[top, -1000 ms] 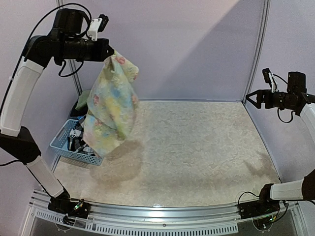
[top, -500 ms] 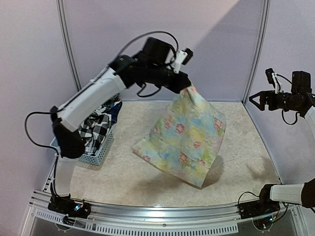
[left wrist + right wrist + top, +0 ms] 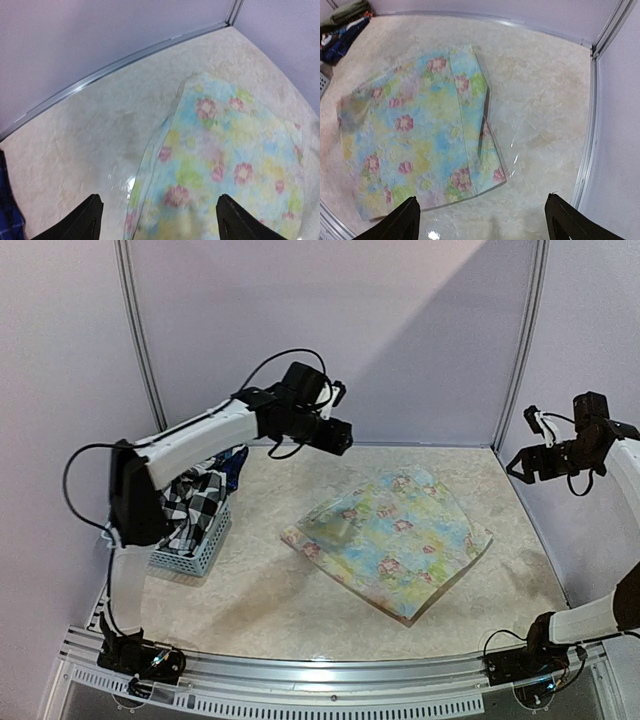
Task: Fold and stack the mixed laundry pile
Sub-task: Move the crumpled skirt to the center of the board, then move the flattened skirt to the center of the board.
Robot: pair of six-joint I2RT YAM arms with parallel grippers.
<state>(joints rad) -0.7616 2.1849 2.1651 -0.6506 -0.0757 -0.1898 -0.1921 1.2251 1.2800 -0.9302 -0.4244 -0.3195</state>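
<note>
The floral cloth's near edge (image 3: 345,579) is at a slant to the metal bar. So my right gripper should first pull the cloth's near corner (image 3: 408,620) around, and then both grippers should lift that edge.
The pale yellow-green floral cloth (image 3: 392,539) lies spread on the table's middle, one strip folded over along an edge; it also shows in the left wrist view (image 3: 220,165) and the right wrist view (image 3: 420,135). The rest of the mixed laundry pile sits at the left: a black-and-white checked shirt (image 3: 190,508) in the basket, a dark blue piece (image 3: 236,462) and an olive-green piece (image 3: 350,10) on the table behind it. My left gripper (image 3: 340,436) hovers open above the cloth's far left corner, its fingers (image 3: 85,220) wide apart and empty. My right gripper (image 3: 520,462) stands open high at the right wall, holding nothing.
A light blue perforated basket (image 3: 190,555) stands at the table's left edge under the left arm. Lilac walls with metal posts (image 3: 515,390) close off the back and sides. The metal rail (image 3: 320,680) runs along the near edge.
The left arm swung the floral cloth from the basket side to the middle, let it go and pulled back left; the cloth now lies flat. The right gripper barely moved.
</note>
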